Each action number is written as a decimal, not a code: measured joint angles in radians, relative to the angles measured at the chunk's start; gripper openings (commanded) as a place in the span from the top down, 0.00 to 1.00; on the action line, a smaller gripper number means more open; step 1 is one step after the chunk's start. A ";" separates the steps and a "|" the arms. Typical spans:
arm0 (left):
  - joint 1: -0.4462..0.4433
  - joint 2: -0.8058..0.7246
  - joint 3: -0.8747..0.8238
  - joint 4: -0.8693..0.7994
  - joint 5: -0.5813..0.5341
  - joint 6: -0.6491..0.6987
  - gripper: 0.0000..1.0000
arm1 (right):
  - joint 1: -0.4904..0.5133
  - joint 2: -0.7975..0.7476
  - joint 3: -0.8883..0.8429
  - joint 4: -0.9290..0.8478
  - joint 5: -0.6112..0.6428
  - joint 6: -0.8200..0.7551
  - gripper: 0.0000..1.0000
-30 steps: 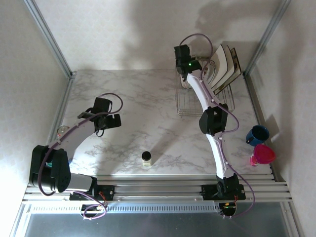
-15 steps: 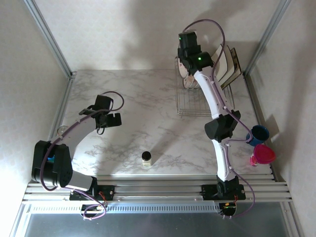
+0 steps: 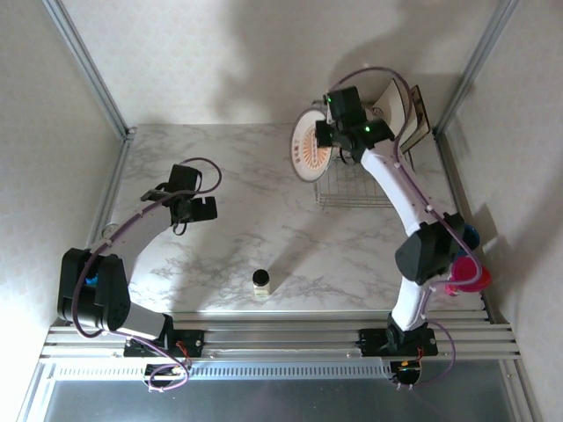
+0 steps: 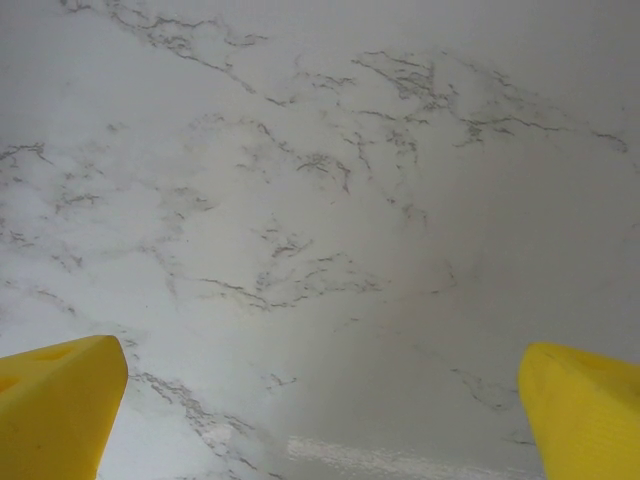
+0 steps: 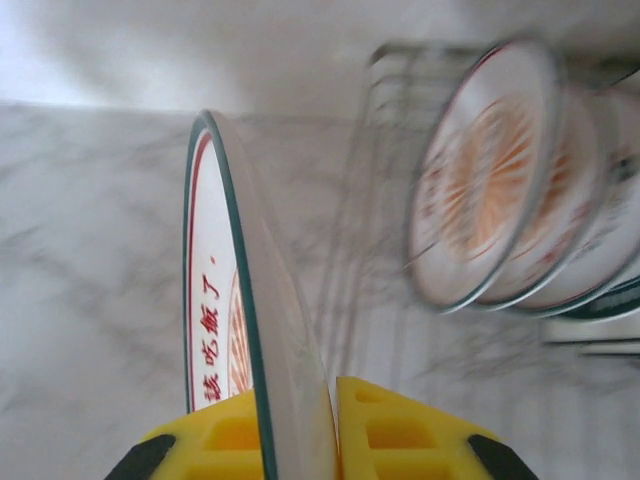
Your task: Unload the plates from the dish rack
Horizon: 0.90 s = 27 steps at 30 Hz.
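The clear marble (image 3: 165, 148) beyond my left gripper is out of my right gripper's reach, so I should offer the round plate's free rim (image 3: 294, 151) to my left gripper.
My right gripper (image 3: 325, 137) (image 5: 322, 400) is shut on the rim of a small round plate (image 3: 309, 148) (image 5: 228, 300) with a teal-green rim and orange pattern. It holds the plate on edge in the air, just left of the wire dish rack (image 3: 356, 183) (image 5: 372, 190). More round plates (image 5: 492, 180) still stand in the rack. The square cream plates (image 3: 406, 109) lean at its back right. My left gripper (image 3: 197, 209) (image 4: 320, 425) is open over bare marble at the left, its yellow fingers (image 4: 60, 400) wide apart.
A small dark-lidded jar (image 3: 261, 280) stands near the front middle of the marble table (image 3: 237, 176). A blue cup (image 3: 461, 238) and a pink cup (image 3: 468, 279) sit at the right edge. Metal frame posts (image 3: 88, 70) flank the back corners.
The right gripper has lifted a round plate out of the rack and swung it left, clear of the wires. The left arm has barely moved.
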<state>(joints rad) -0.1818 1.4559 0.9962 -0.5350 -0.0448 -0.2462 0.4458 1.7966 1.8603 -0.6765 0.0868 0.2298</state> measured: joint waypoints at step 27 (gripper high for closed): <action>0.094 0.021 -0.062 0.515 0.752 -0.124 0.00 | -0.129 -0.017 -0.649 0.928 -0.769 0.475 1.00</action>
<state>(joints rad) -0.0879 1.4769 0.9340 -0.0204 0.7067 -0.3702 0.3172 1.7798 1.2118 0.2512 -0.6823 0.7048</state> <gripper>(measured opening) 0.996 0.141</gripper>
